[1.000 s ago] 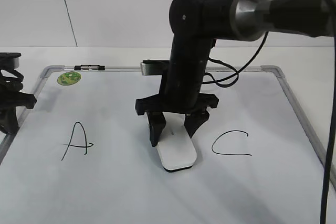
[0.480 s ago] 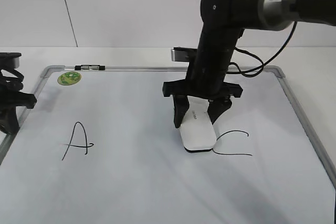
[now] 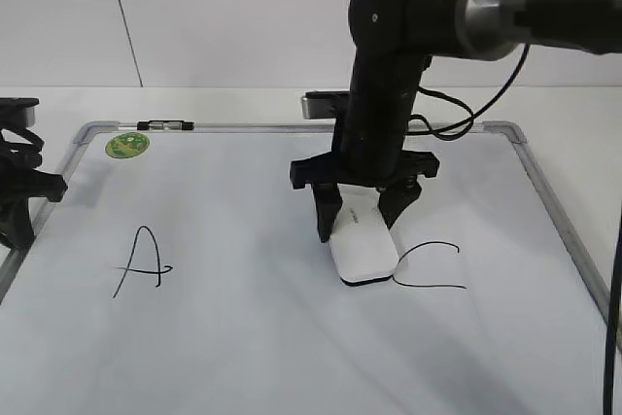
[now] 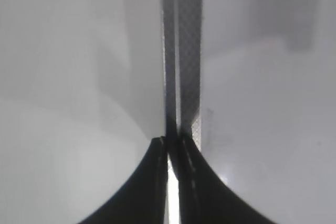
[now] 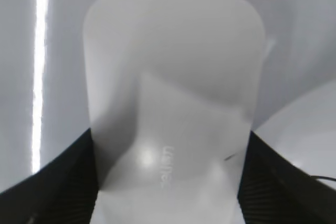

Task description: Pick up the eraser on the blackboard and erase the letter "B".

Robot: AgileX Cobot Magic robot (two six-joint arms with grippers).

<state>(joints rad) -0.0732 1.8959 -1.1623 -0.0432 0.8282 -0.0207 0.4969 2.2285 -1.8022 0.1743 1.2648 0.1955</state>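
The eraser's near corner [image 3: 394,277] is touching the black "C" and the "B" is gone, so my right gripper should pull the eraser back toward the far frame [image 3: 491,128] and lift it.
The white eraser [image 3: 362,252] lies flat on the whiteboard [image 3: 243,347], between the black "A" [image 3: 143,261] and the black "C" [image 3: 428,267], with its near right corner touching the "C". My right gripper [image 3: 357,226] is shut on the eraser from above. In the right wrist view the eraser [image 5: 173,87] fills the frame between the black fingers [image 5: 55,184], with grey lettering on top. No letter "B" shows; the board around the eraser is bare. My left gripper [image 3: 17,203] rests shut and empty at the board's left edge, over the silver frame [image 4: 184,51].
A round green magnet [image 3: 127,144] sits at the board's far left corner. A small dark clip [image 3: 165,124] lies on the far frame. The right arm [image 3: 389,94] stands tall over the board's middle. A white table surrounds the board.
The right gripper slid the eraser to the right, from the middle of the gap up to the "C", then shifted slightly back left. The left arm has not moved.
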